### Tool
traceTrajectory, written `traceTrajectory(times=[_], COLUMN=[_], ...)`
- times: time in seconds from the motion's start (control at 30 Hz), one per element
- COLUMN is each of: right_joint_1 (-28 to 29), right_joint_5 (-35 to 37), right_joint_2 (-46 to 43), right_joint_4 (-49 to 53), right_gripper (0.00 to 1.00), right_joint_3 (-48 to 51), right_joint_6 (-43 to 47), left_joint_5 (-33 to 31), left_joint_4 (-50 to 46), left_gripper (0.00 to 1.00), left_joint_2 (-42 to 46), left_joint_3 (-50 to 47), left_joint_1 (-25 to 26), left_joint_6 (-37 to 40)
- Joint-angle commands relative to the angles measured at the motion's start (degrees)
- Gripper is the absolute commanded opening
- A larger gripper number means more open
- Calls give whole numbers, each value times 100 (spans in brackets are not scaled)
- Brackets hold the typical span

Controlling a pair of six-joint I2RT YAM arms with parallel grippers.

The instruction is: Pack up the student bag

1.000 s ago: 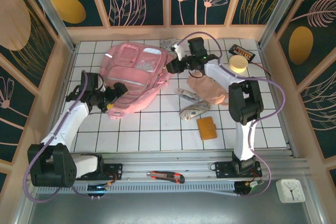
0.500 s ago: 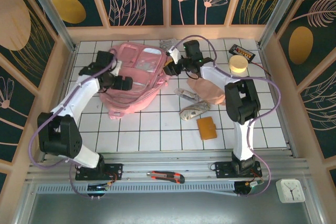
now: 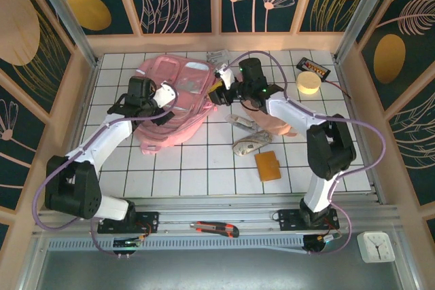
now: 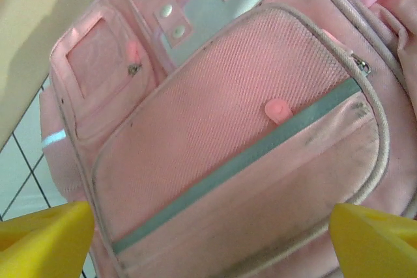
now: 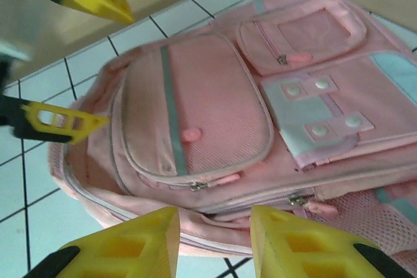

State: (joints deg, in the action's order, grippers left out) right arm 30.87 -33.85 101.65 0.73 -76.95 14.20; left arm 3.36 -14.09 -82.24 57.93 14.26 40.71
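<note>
The front pocket's piped edge (image 4: pixel 383 136) has a zipper pull (image 4: pixel 361 64) peeking out beside it, so the pocket's edge will lift and show a hidden zipper when I pull it.
The student bag (image 3: pixel 178 93) is a big pink backpack lying front up at the back left of the tiled table. Its front pocket with a grey-green strip (image 4: pixel 234 161) lies right under my left gripper (image 3: pixel 163 96), which hovers over it open, one yellow fingertip (image 4: pixel 42 239) at each lower corner of the left wrist view. My right gripper (image 3: pixel 220 93) is at the bag's right edge. Its yellow fingers (image 5: pixel 124 245) are partly open above the bag's rim (image 5: pixel 215 226). My left gripper (image 5: pixel 85 56) also shows across the bag (image 5: pixel 215 115) in the right wrist view.
Right of the bag lie a peach pouch (image 3: pixel 273 117), a metal tool (image 3: pixel 241 122), a grey bundle (image 3: pixel 251 145) and an orange wallet (image 3: pixel 268 166). A yellow tape roll (image 3: pixel 308 83) and a black box (image 3: pixel 314 68) sit at the back right. A box cutter (image 3: pixel 214 228) rests on the front rail.
My left arm has swung from the bag's lower left corner up and over its front pocket, jaws still wide. My right gripper has shifted slightly, hovering empty near the bag's edge.
</note>
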Motion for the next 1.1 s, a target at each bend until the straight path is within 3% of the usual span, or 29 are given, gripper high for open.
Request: traceTrajectory(times=[0.0,0.43,0.83,0.9,0.97,1.0,1.07], right_joint_1=[-11,-11,-11,-11,-12,-11,-11], right_joint_5=[132,190,194,199,185,185,185], right_joint_2=[-250,-330,-299,-288,-259,-251,-227], right_joint_4=[-101,-113,-3,-10,20,24,29], right_gripper=[34,32,31,31,31,31,31], right_joint_3=[182,384,319,301,263,255,266], right_joint_6=[-103,-238,-251,-272,-277,-265,-182], left_joint_5=[349,453,193,168,191,192,204], left_joint_4=[362,471,749,783,779,776,750], left_gripper=[91,87,75,69,56,46,9], left_joint_2=[-232,-426,-1094,-1164,-1223,-1246,-1266], left_joint_3=[-129,-547,-256,-256,-255,-257,-256], left_joint_1=[63,146,246,262,286,281,299], left_joint_6=[530,769,759,768,787,781,751])
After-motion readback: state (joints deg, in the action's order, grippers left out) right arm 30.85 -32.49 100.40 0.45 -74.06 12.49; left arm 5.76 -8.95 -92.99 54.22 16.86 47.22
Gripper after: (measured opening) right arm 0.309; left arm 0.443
